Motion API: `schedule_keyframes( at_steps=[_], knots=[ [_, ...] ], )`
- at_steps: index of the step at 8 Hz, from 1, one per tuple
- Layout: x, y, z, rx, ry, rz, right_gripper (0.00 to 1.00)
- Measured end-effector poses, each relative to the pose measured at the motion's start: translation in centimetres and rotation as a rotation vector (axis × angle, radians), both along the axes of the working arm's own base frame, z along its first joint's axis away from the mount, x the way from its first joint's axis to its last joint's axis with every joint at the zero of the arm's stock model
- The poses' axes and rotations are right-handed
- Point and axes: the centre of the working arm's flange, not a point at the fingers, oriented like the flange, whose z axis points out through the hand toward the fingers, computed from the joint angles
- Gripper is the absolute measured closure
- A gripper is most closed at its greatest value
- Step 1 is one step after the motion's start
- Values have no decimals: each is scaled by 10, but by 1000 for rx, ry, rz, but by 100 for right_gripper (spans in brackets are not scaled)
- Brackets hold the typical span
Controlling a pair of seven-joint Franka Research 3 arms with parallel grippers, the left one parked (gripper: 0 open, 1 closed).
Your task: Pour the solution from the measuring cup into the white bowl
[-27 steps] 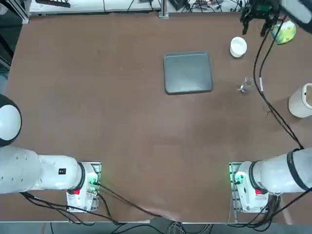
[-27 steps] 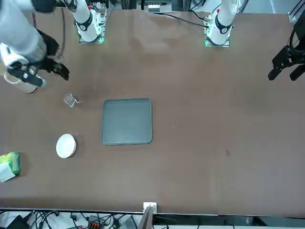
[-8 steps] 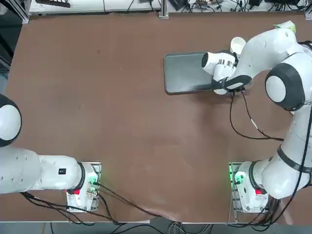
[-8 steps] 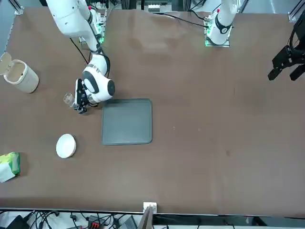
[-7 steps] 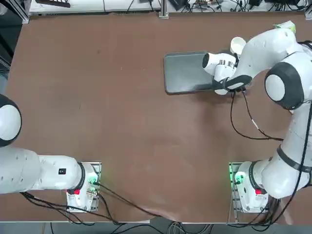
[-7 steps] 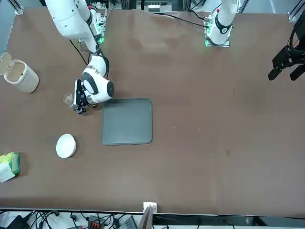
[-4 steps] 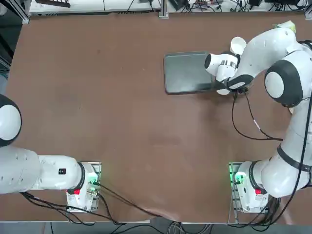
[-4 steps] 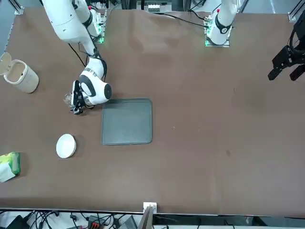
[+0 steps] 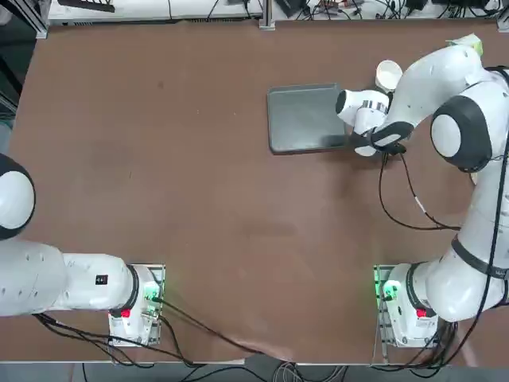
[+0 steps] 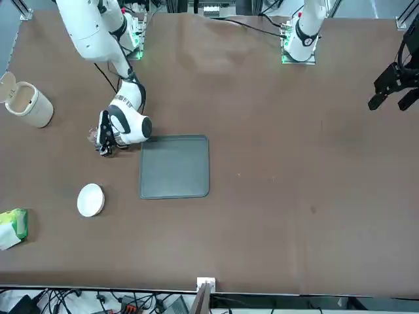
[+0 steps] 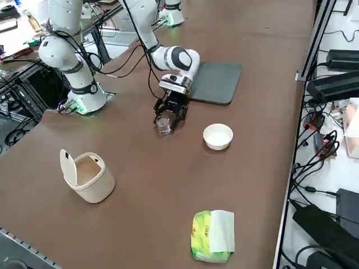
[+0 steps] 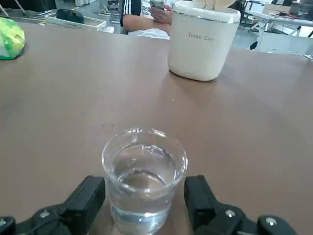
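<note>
I expect the clear liquid (image 12: 142,188), which sits level below the measuring cup's round rim (image 12: 145,157), will pour out in a thin stream when I tip the cup.
The measuring cup (image 12: 144,181) is a tiny clear cup holding clear liquid, standing upright on the brown table. My right gripper (image 12: 144,203) is low at the table, open, with one black finger (image 12: 90,198) on each side of the cup and a thin gap to the glass. In the right side view the cup (image 11: 163,124) stands just in front of the gripper (image 11: 170,115). The white bowl (image 11: 218,136) sits empty a short way from the cup, near the table's far edge (image 10: 90,199) (image 9: 388,75).
A grey tray (image 10: 174,166) lies next to my wrist. A cream-white lidded container (image 11: 87,176) stands beyond the cup (image 12: 203,41). A green packet (image 11: 212,235) lies near the table corner. A person sits past the table edge (image 12: 146,19).
My right arm swung in from the table's far corner and lowered to the cup. Over the last second the gripper slid forward until its fingers flank the cup.
</note>
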Motion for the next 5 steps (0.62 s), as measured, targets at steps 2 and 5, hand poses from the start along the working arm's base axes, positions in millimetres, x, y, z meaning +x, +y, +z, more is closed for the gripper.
schedule_keyframes(
  at_steps=[2, 5],
  knots=[
    [1, -6, 0, 0, 0, -12, 4],
    [2, -6, 1, -2, -3, -7, 19]
  ],
)
